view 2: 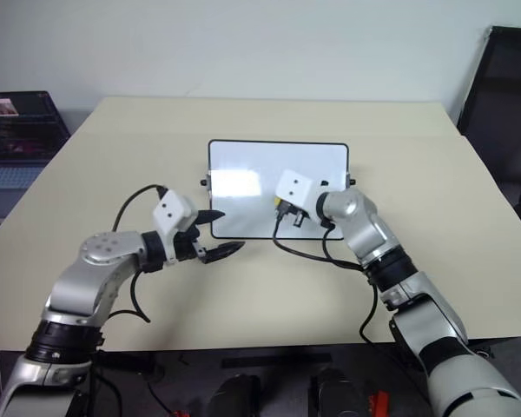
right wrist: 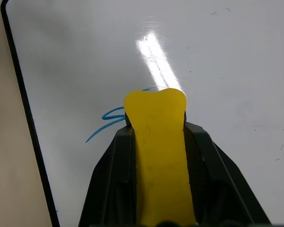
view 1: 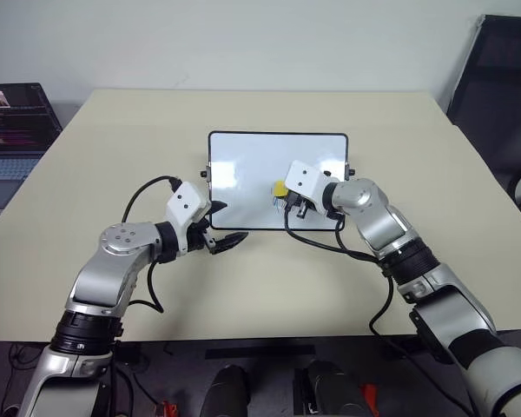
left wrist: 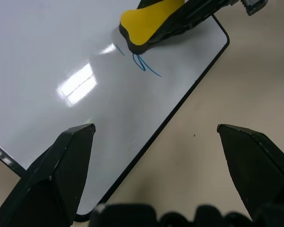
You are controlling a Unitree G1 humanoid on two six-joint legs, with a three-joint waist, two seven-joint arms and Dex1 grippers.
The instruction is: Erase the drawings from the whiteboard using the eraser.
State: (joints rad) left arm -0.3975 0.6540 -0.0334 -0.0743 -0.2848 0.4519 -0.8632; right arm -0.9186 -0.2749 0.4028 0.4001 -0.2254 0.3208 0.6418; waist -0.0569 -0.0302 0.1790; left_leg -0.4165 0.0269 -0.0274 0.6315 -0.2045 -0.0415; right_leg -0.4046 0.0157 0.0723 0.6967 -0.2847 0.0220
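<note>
The blue drawings [right wrist: 104, 127] stick out next to the eraser toward the whiteboard's front edge, so next my right gripper should move the eraser it's holding nearer that edge [right wrist: 78, 142] to wipe them.
The whiteboard [view 1: 252, 165] lies flat in the middle of the beige table. A few thin blue drawings [left wrist: 144, 65] remain on it near its front edge. My right gripper [right wrist: 156, 123] is shut on the yellow eraser [right wrist: 157, 142], whose tip rests on the board right at the blue strokes [right wrist: 109, 120]. In the head view the eraser [view 1: 280, 188] peeks out yellow beside the right wrist. My left gripper [view 1: 223, 233] is open, hovering just over the board's front left edge, with nothing between its fingers [left wrist: 61, 161].
A laptop [view 1: 13, 130] sits on a stand off the table's left side. A dark chair [view 1: 504, 78] stands at the back right. Black cables hang from both wrists over the table's front half [view 1: 278, 287].
</note>
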